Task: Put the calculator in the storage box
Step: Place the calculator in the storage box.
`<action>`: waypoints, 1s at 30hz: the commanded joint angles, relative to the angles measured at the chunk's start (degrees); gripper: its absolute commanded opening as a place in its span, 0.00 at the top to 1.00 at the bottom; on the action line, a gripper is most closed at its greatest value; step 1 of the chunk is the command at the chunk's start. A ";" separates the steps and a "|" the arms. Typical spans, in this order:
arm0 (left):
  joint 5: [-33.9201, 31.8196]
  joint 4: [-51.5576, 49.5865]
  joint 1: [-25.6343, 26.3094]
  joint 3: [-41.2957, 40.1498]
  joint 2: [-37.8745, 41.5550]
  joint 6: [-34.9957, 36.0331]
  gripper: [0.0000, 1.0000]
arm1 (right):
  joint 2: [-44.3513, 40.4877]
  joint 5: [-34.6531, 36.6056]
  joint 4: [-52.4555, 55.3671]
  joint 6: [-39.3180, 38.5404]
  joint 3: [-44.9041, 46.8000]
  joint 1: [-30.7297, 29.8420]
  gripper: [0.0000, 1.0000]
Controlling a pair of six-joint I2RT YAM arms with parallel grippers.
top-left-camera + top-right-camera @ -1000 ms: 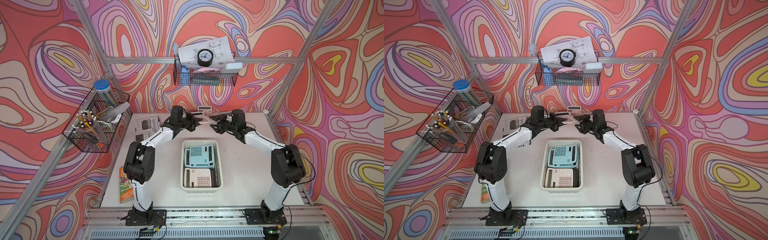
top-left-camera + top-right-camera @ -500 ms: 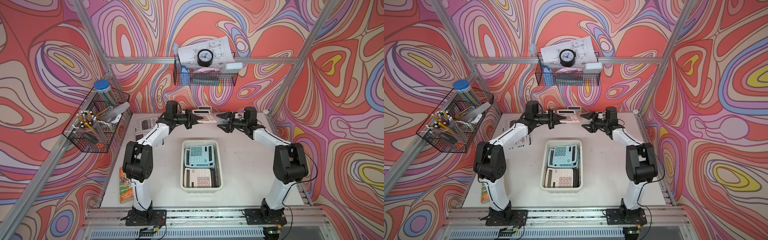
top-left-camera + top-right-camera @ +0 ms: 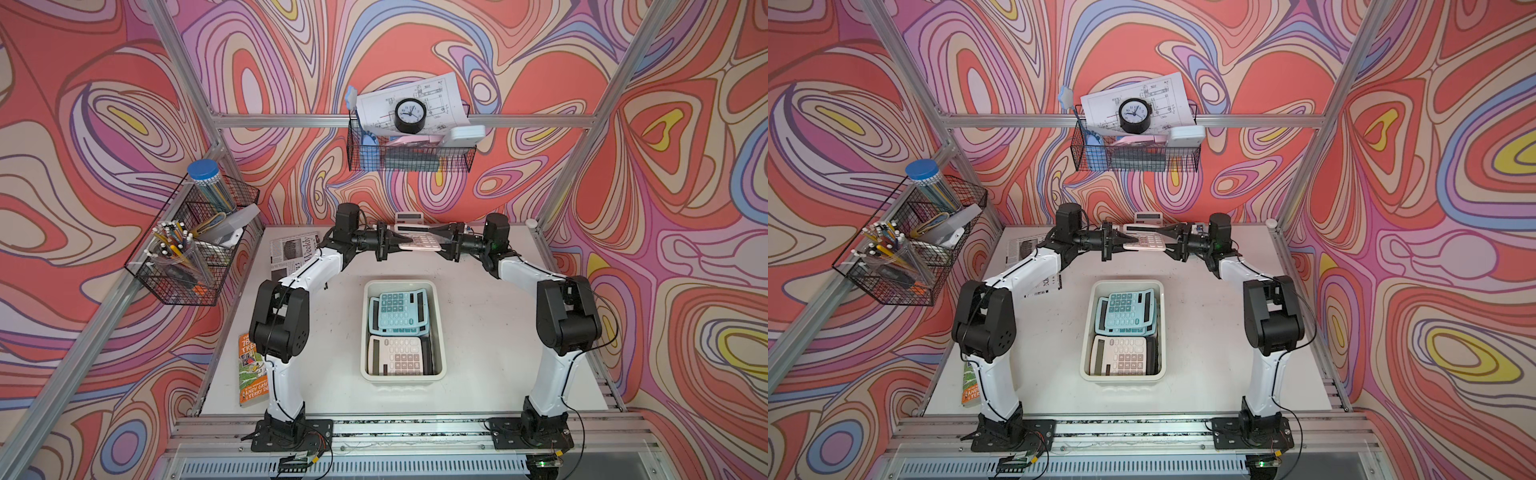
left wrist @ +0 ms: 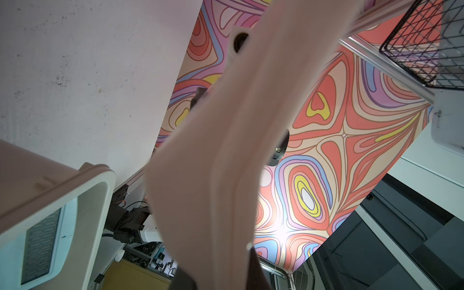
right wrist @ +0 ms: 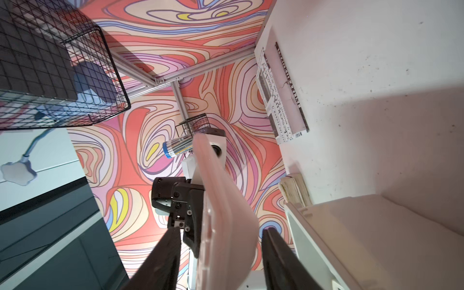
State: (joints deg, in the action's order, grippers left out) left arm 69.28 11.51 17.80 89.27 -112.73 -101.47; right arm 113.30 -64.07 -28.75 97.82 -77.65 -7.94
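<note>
I should take the pale pink calculator's near keypad end (image 3: pixel 417 246) with my left gripper and turn the calculator, because the pale pink calculator's screen (image 3: pixel 413 229) faces the box's back side, crosswise to the teal calculator's screen.
A pale pink calculator (image 3: pixel 419 243) (image 3: pixel 1148 242) hangs above the back of the table between both grippers. My left gripper (image 3: pixel 398 240) (image 3: pixel 1126 240) is shut on its left end; in the left wrist view the calculator (image 4: pixel 213 175) fills the middle, with the left gripper (image 4: pixel 218 276) clamped at its base. My right gripper (image 3: pixel 444 243) (image 5: pixel 222 229) stands open around the right end of the calculator (image 5: pixel 223 216), a gap showing beside each finger. The cream storage box (image 3: pixel 365 332) (image 3: pixel 1086 332) sits mid-table and holds a teal calculator (image 3: pixel 399 311) and a pale pink one (image 3: pixel 399 355).
Another calculator (image 3: pixel 409 217) lies against the back wall. A newspaper (image 3: pixel 293 249) is at the back left and a book (image 3: pixel 249 374) at the front left edge. Black wire baskets hang on the left frame (image 3: pixel 195 245) and on the back wall (image 3: pixel 409 153).
Both arms have risen a little. The left gripper has kept its hold on the pink calculator, and the right gripper's jaws have come in around its other end and narrowed.
</note>
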 commanded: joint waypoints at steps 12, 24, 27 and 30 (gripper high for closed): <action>-1.21 5.73 0.51 -1.51 -2.15 -2.33 0.96 | 3.38 0.33 -19.00 13.47 0.84 -0.76 0.96; -10.43 -6.29 0.46 -1.84 0.23 3.65 0.24 | -0.28 11.20 6.07 -5.06 -1.90 -0.85 1.00; -15.31 -9.27 0.56 -1.99 1.69 4.26 0.20 | -0.81 14.19 9.46 -7.11 -2.89 -1.26 1.00; -19.13 -10.27 1.03 -2.01 2.42 3.13 0.20 | -1.16 16.59 12.16 -8.73 -3.74 -1.76 1.00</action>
State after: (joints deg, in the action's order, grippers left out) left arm 55.51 4.05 18.24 87.61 -113.45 -99.13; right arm 115.28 -51.44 -20.36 93.23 -79.33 -8.97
